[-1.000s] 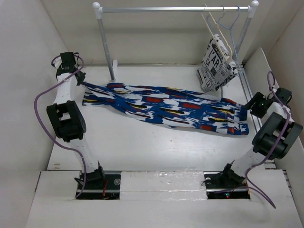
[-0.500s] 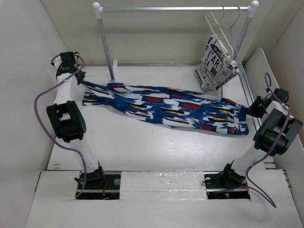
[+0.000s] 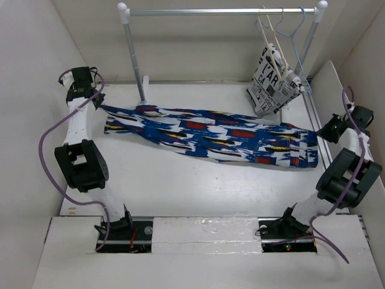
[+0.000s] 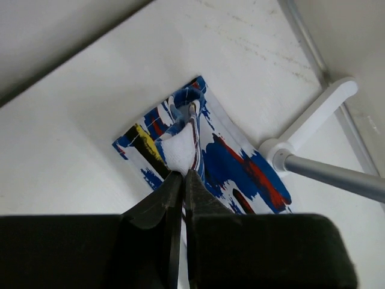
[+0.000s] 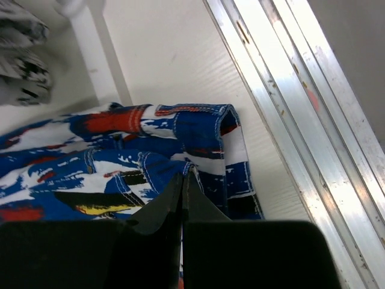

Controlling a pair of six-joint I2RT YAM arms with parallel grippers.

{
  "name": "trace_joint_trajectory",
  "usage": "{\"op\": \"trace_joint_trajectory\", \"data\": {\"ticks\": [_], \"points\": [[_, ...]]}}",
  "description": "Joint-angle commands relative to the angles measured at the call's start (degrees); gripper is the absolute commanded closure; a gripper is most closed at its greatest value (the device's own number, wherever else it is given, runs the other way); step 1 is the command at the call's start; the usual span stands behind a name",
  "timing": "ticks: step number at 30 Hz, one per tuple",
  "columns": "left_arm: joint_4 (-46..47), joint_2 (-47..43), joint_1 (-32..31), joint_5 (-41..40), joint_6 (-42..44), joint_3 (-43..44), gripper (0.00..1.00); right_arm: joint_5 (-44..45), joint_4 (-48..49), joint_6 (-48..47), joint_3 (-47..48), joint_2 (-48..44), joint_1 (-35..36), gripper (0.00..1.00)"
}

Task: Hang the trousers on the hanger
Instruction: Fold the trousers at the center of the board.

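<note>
The leg hem is bunched by my left gripper, which is pinching a white fold, so next I open the gripper and take the hem nearer its edge to spread out the leg.
The trousers, blue and white with red, yellow and black streaks, lie stretched across the table from left to right. My left gripper is shut on a leg hem at their left end; the left wrist view shows a white fold of trousers pinched at the left gripper. My right gripper is shut on the waist end; the trousers bunch up at the right gripper. The pale beige hanger hangs on the rail at the back right.
A metal clothes rail spans the back on two grey posts; one post's foot stands near the left hem. A black-and-white newsprint cloth and a light blue wire hanger hang at its right end. Aluminium tracks run along the right wall.
My right gripper has shut on the waist end and drawn it rightward. The trousers now lie tauter. My left arm has shifted slightly left, still holding the hem.
</note>
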Motion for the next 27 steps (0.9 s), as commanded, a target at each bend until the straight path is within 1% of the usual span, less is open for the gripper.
{"op": "trace_joint_trajectory", "data": {"ticks": [1,3,5,6,7,8,9,10,11,13,14,16,17,18,20,21,22,24,25,26,27], "points": [[-0.5,-7.3,0.13,-5.06,2.52,0.62,1.0,3.28,8.41,5.08,-0.88,-4.19,-0.07,1.0],[-2.35,-7.57,0.13,-5.34,3.31,2.64,1.0,4.07,12.52,6.94,-3.69,-6.12,-0.07,1.0],[-2.44,-6.44,0.82,-4.46,4.36,4.48,1.0,4.0,15.26,9.4,-5.01,-6.13,-0.07,1.0],[-3.58,-5.56,0.83,-4.02,4.45,5.54,1.0,3.38,18.84,10.19,-5.02,-5.35,0.45,1.0],[-4.02,-4.25,0.83,-3.32,4.72,6.68,1.0,2.85,19.14,11.33,-4.32,-2.64,0.46,1.0],[-4.29,-0.84,0.83,-2.88,5.07,9.04,1.0,2.5,19.14,11.43,-3.19,-0.96,1.07,1.0],[-7.51,3.89,0.13,-3.4,5.94,13.24,1.0,2.58,19.66,11.34,0.31,2.19,1.77,1.0],[-7.54,3.94,0.13,-3.49,5.95,13.28,1.0,2.93,19.67,11.08,0.34,3.52,1.78,1.0],[-8.59,9.08,0.13,-2.88,6.3,17.72,1.0,3.28,19.76,10.73,1.47,4.84,2.3,1.0],[-11.31,14.29,0.13,-1.48,7.0,22.22,1.0,2.42,21.68,10.37,3.42,6.87,2.3,1.0],[-12.45,19.53,-0.4,-1.3,7.53,27.47,1.0,1.97,24.39,10.37,3.85,8.62,2.3,1.0],[-14.74,24.22,-0.4,-0.68,8.67,32.07,1.0,2.06,24.41,10.02,5.95,10.56,2.3,1.0],[-15.53,28.33,-0.4,-0.59,9.02,36.27,1.0,1.79,24.68,9.67,6.49,12.31,2.3,1.0],[-15.28,29.51,-0.4,-0.16,9.29,36.57,1.0,1.53,25.29,9.41,6.93,13.11,2.83,1.0],[-14.57,31.35,-0.4,1.34,9.38,35.52,1.0,1.53,23.55,8.71,8.69,14.43,2.83,1.0],[-14.83,31.89,-0.4,1.86,9.38,35.78,0.98,1.27,23.45,8.53,8.95,14.87,3.44,0.96],[-15.45,32.41,-0.4,2.48,9.55,35.95,0.82,1.26,23.36,8.35,8.87,14.53,4.06,0.76],[-14.58,31.37,-0.4,2.66,10.16,34.56,0.62,1.44,22.75,8.35,8.87,13.74,4.58,0.52],[-14.23,30.41,-0.4,1.44,10.34,33.94,0.51,1.79,22.57,8.27,8.95,13.21,5.29,0.43],[-14.05,28.83,-0.4,0.99,10.52,33.5,0.3,1.97,19.78,8.0,9.22,12.51,5.29,0.3],[-14.05,28.12,-0.4,0.47,10.61,33.67,0.22,2.4,19.06,7.91,9.04,11.63,5.99,0.24]]}}
